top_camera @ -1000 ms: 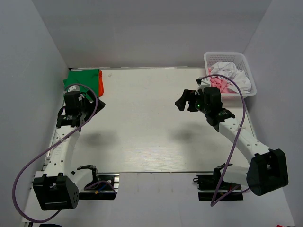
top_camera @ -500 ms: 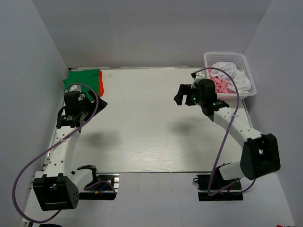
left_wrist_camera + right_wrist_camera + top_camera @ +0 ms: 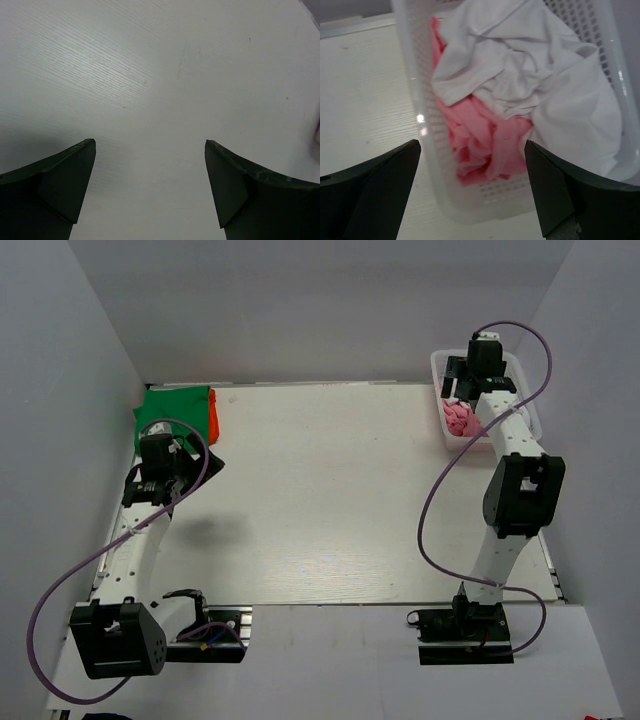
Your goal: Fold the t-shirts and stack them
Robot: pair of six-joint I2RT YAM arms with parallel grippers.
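The white part [image 3: 570,110] of the t-shirt is on top of the pink part, so my open right gripper should keep going down into the basket until it takes hold of the white folds [image 3: 531,97].
A crumpled white t-shirt and a pink one lie in the white mesh basket [image 3: 410,60] at the table's far right. My right gripper [image 3: 472,142] hangs open above the pink t-shirt, with nothing between its fingers. From above, the right gripper [image 3: 464,388] is over the basket [image 3: 441,365], and the pink t-shirt [image 3: 459,420] shows beside the arm. A folded green t-shirt [image 3: 175,403] lies on an orange one [image 3: 213,417] at the far left. Just in front of that stack my left gripper [image 3: 185,455] is open; the left gripper [image 3: 150,142] is over bare table.
White walls close in the table [image 3: 320,490] on the left, back and right. The right arm stretches along the table's right side up to the basket. Purple cables loop from both arms.
The right arm has swung from the middle right of the table back to the basket, and its gripper is now above the white and pink t-shirts. The left arm has barely moved.
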